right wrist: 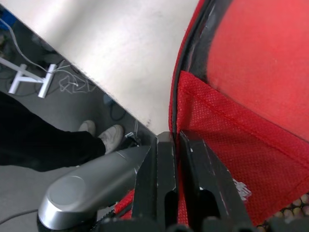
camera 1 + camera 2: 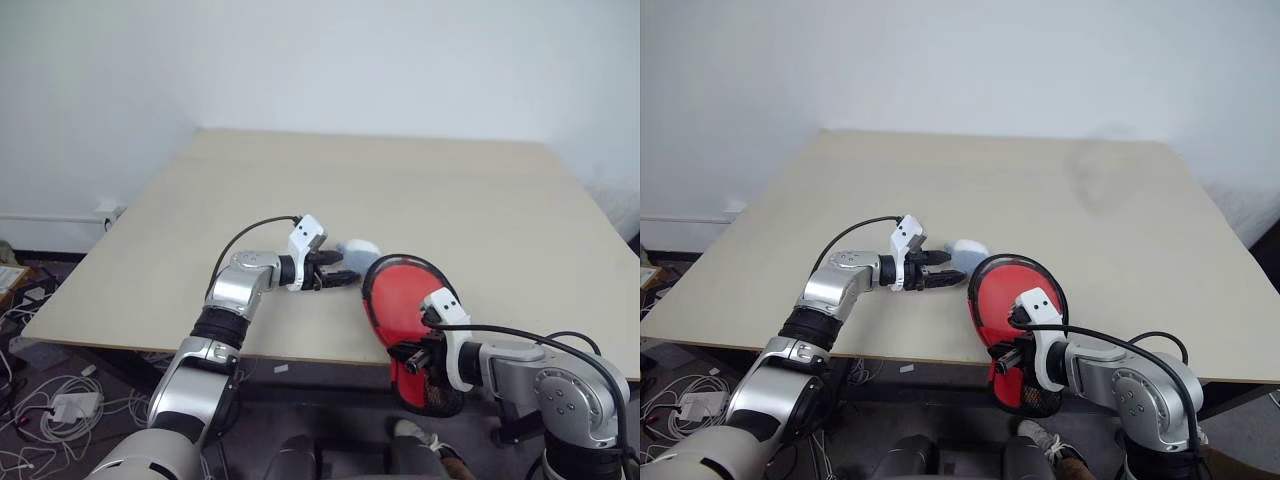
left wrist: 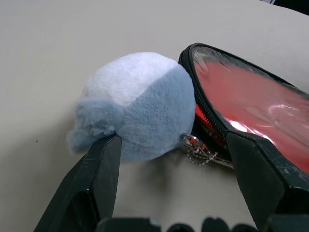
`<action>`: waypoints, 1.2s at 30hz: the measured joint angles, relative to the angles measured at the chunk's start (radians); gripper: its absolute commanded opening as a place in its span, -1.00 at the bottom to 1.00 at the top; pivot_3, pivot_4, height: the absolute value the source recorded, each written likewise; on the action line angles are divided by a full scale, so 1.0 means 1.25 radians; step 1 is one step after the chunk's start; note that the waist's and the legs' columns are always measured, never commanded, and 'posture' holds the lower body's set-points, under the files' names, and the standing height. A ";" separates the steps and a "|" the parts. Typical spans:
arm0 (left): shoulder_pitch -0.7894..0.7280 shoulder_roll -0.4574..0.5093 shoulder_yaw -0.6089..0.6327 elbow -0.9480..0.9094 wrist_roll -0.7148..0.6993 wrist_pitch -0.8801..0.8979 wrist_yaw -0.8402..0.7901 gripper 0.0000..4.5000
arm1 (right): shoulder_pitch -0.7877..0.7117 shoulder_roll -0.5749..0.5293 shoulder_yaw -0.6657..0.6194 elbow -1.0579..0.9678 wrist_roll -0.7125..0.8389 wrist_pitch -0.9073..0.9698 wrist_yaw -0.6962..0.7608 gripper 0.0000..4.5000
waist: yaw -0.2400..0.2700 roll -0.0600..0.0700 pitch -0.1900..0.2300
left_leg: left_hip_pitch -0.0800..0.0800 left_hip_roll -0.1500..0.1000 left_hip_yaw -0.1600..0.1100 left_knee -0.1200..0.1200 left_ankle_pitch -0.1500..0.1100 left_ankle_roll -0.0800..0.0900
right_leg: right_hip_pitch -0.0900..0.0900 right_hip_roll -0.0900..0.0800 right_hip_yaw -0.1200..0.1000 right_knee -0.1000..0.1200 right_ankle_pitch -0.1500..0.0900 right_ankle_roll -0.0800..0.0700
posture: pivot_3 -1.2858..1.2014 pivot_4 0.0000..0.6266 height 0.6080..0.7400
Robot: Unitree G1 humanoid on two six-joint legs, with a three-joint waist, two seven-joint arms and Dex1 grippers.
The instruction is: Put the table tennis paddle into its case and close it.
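The metal chain [image 3: 198,151] connects the ball [image 2: 358,255] to the case's zipper, so the ball will pull the zipper closed around the case's rim when the robot pulls.
The red case [image 2: 432,385] lies open at the table's front edge, and its lower mesh end hangs over that edge. Inside its black zipper rim shows the table tennis paddle's red face [image 2: 400,300]; the handle is hidden. My right gripper [image 2: 415,355] is shut on the case's red fabric edge [image 1: 217,159], close beside the paddle face [image 1: 270,63]. My left gripper [image 3: 174,193] stands open just left of the case. Its fingers straddle a fluffy blue-and-white ball [image 3: 135,101] and the metal zipper pull [image 3: 198,150], touching neither.
The beige table [image 2: 400,180] stretches wide behind the case. Cables and a power strip [image 2: 65,405] lie on the floor at the left. Below the front edge, a person's white shoes [image 1: 104,133] and a dark trouser leg show.
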 measured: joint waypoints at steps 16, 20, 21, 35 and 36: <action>-0.117 0.008 0.022 0.169 0.011 -0.100 0.016 0.59 | -0.091 -0.016 -0.092 0.085 -0.039 -0.259 0.004 0.96 | 0.000 -0.001 0.001 | 0.000 0.000 0.000 0.000 0.000 0.000 | 0.000 0.000 0.000 0.000 0.000 0.000 | 0.03 -1.00 1.00; -0.146 -0.010 0.026 0.229 0.028 -0.145 0.053 0.59 | -0.119 0.055 -0.087 0.220 -0.108 -0.368 -0.077 0.96 | 0.002 -0.001 0.001 | 0.000 0.000 0.000 0.000 0.000 0.000 | 0.000 0.000 0.000 0.000 0.000 0.000 | 0.03 -1.00 1.00; -0.153 -0.019 0.027 0.247 0.030 -0.156 0.065 0.59 | -0.118 0.062 -0.083 0.250 -0.124 -0.388 -0.089 0.96 | 0.006 -0.001 0.001 | -0.001 -0.001 0.000 0.000 0.000 0.000 | 0.000 0.000 0.000 0.000 0.000 0.000 | 0.03 -1.00 1.00; -0.210 -0.173 0.044 0.435 0.045 -0.246 0.088 0.59 | -0.106 0.057 0.013 0.396 -0.228 -0.523 -0.107 0.96 | 0.019 0.000 0.001 | -0.001 -0.001 0.000 0.001 0.000 0.000 | 0.000 0.000 0.000 0.000 0.000 0.000 | 0.03 -1.00 1.00; -0.214 -0.179 0.048 0.442 0.045 -0.245 0.089 0.59 | -0.104 0.055 0.019 0.398 -0.235 -0.527 -0.108 0.96 | 0.019 0.000 0.001 | -0.001 -0.001 0.000 0.001 0.000 0.000 | 0.000 0.000 0.000 0.000 0.000 0.000 | 0.03 -1.00 1.00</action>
